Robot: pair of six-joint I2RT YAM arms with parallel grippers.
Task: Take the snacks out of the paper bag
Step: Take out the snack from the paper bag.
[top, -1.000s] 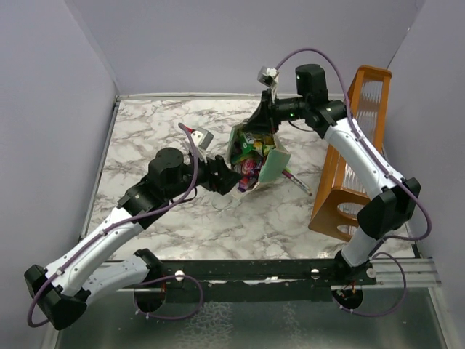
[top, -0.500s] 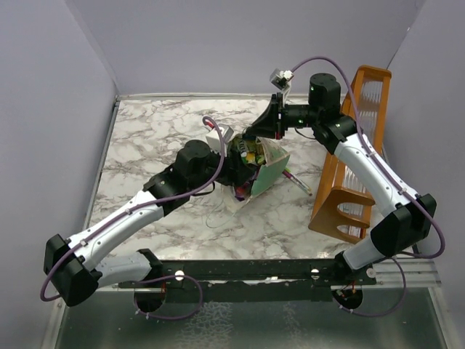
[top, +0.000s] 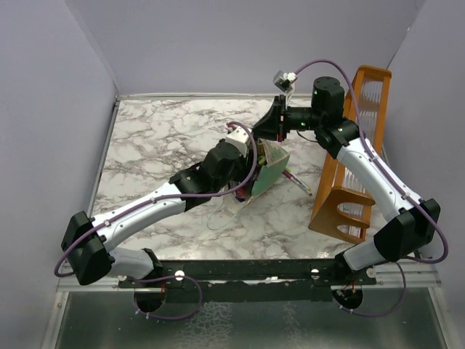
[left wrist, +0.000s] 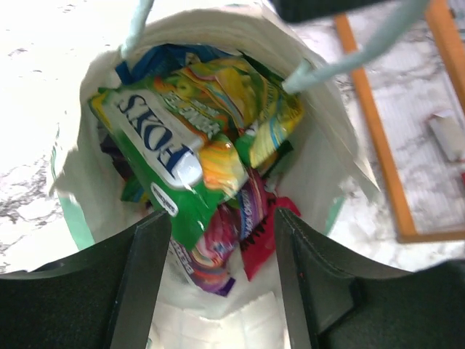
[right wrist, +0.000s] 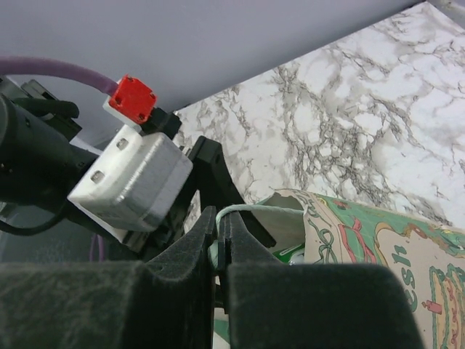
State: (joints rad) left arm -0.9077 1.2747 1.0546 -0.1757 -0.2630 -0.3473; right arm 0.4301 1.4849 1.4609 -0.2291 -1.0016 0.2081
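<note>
The green-yellow packet is on top of the purple-pink one, past my left gripper's fingers. I should reach further in and pinch the green-yellow packet's lower end first.
The mint-green paper bag stands tilted on the marble table, its mouth open toward my left arm. My right gripper is shut on one thin handle and holds the bag up. My left gripper is open at the bag's mouth, both fingers just inside the cream rim and touching no packet. Inside lie the snacks: a green-yellow packet on top, a purple-pink one and a red one beneath. In the top view my left gripper covers most of the bag's mouth.
A tall orange-brown wooden rack stands right of the bag and shows in the left wrist view. A thin pink and green pen lies between bag and rack. Walls close the table at the back and sides.
My left arm has moved forward and right, bringing its open gripper into the bag's mouth. My right gripper has shifted slightly right with the handle still held.
</note>
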